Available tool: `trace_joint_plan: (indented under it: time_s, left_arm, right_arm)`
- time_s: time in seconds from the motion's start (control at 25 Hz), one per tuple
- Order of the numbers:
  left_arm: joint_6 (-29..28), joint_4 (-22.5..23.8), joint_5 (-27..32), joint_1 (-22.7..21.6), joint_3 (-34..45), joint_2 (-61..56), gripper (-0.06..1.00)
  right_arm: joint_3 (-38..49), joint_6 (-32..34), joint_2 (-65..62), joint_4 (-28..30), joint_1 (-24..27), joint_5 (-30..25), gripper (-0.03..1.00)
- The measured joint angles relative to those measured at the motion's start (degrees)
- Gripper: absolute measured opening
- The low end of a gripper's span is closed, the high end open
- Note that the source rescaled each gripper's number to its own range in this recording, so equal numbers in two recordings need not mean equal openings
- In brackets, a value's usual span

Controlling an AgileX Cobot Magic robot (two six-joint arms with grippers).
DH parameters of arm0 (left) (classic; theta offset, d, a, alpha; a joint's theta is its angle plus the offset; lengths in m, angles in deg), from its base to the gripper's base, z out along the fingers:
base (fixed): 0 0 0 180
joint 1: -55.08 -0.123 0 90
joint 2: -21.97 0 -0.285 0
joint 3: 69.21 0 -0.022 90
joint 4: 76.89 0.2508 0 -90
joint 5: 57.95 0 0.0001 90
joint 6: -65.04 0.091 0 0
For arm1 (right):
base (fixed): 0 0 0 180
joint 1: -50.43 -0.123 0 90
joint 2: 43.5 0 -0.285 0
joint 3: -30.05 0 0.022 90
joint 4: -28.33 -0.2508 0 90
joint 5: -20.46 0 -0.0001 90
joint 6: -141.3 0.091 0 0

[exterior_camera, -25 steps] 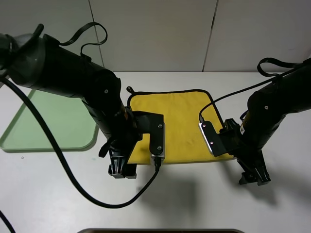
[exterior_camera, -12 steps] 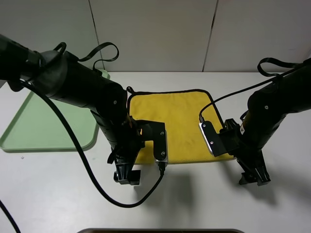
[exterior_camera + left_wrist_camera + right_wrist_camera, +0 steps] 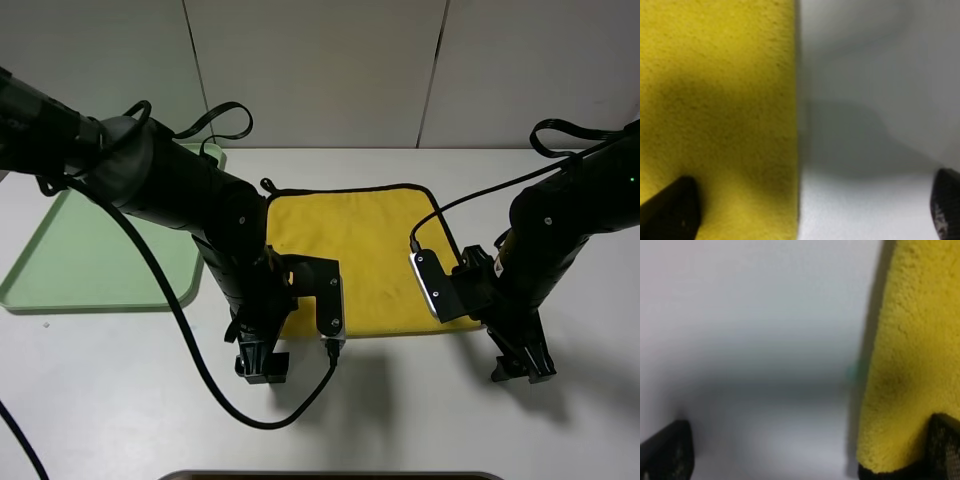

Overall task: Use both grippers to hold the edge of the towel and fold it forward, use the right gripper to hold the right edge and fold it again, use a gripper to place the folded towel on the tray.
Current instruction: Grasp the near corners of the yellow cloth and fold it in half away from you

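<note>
My gripper will pull the towel's near edge, and the whole yellow towel (image 3: 368, 258) should slide toward me, because its far dark trim (image 3: 350, 189) lies loose across the white table.
A yellow towel (image 3: 365, 255) with a dark trim lies flat on the white table. My left gripper (image 3: 262, 366) is down at the towel's near left corner. In the left wrist view the towel (image 3: 715, 100) fills one side. The left gripper (image 3: 807, 212) is open, with one fingertip (image 3: 670, 210) over the cloth and the other over bare table. My right gripper (image 3: 522, 368) is down by the near right corner. In the right wrist view it (image 3: 805, 452) is open and straddles the towel's edge (image 3: 905, 365). The green tray (image 3: 90, 260) sits at the left.
The white table (image 3: 420, 420) carries only the towel and tray. Black cables loop from both arms over the table. A wall of pale panels stands behind the table's far edge. A dark object edge shows at the bottom of the exterior view.
My left arm has swung right and lowered, bringing its gripper closer to the towel's near left corner. The right arm and the towel have not moved.
</note>
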Motion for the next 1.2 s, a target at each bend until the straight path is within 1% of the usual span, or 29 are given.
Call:
trace_joint_plan:
  time_s: [0.36,0.44,0.48,0.52,0.56,0.6,0.68,0.72,0.8,0.96,1.0,1.12,1.16,1.2]
  left_arm:
    - [0.0,-0.1,-0.7,0.0,0.0,0.1,0.66]
    - [0.0,-0.1,-0.8,0.0,0.0,0.1,0.61]
    - [0.0,-0.1,-0.8,0.0,0.0,0.1,0.58]
    - [0.0,-0.1,-0.9,0.0,0.0,0.1,0.57]
    - [0.0,-0.1,-0.9,0.0,0.0,0.1,0.55]
    - [0.0,-0.1,-0.9,0.0,0.0,0.1,0.52]
    - [0.0,-0.1,-1.0,0.0,0.0,0.1,0.49]
    - [0.0,-0.1,-1.1,0.0,0.0,0.1,0.44]
    - [0.0,0.0,-1.3,0.0,0.0,0.1,0.38]
    - [0.0,0.2,-1.7,0.0,0.0,0.1,0.24]
    - [0.0,0.2,-1.8,0.0,0.0,0.1,0.19]
    - [0.0,0.2,-1.9,0.0,0.0,0.1,0.06]
    - [0.0,0.2,-1.9,0.0,0.0,0.1,0.03]
    - [0.0,0.2,-1.9,0.0,0.0,0.1,0.02]
  right_arm:
    - [0.0,-0.1,0.0,-1.8,0.0,0.0,1.0]
    - [0.0,-0.2,0.0,-2.4,0.1,0.0,0.97]
    - [0.0,-0.2,0.0,-2.7,0.1,-0.1,0.93]
    - [0.1,-0.2,0.0,-3.4,0.1,0.1,0.84]
    - [0.1,-0.2,0.0,-3.8,0.1,0.2,0.8]
    - [0.1,-0.2,0.0,-3.8,0.1,0.2,0.8]
    - [0.1,-0.1,0.0,-4.4,0.1,0.5,0.67]
    - [0.1,-0.1,0.0,-4.8,0.1,0.7,0.63]
    - [0.1,0.0,0.0,-5.6,0.1,1.2,0.51]
    - [0.1,0.0,0.0,-6.8,0.1,1.9,0.35]
    - [0.1,0.0,0.0,-7.2,0.1,2.4,0.27]
    - [0.1,0.0,0.1,-7.2,0.1,3.3,0.08]
    - [0.0,0.0,0.2,-7.2,0.1,3.3,0.01]
    - [0.0,0.0,0.2,-7.2,0.1,3.3,0.0]
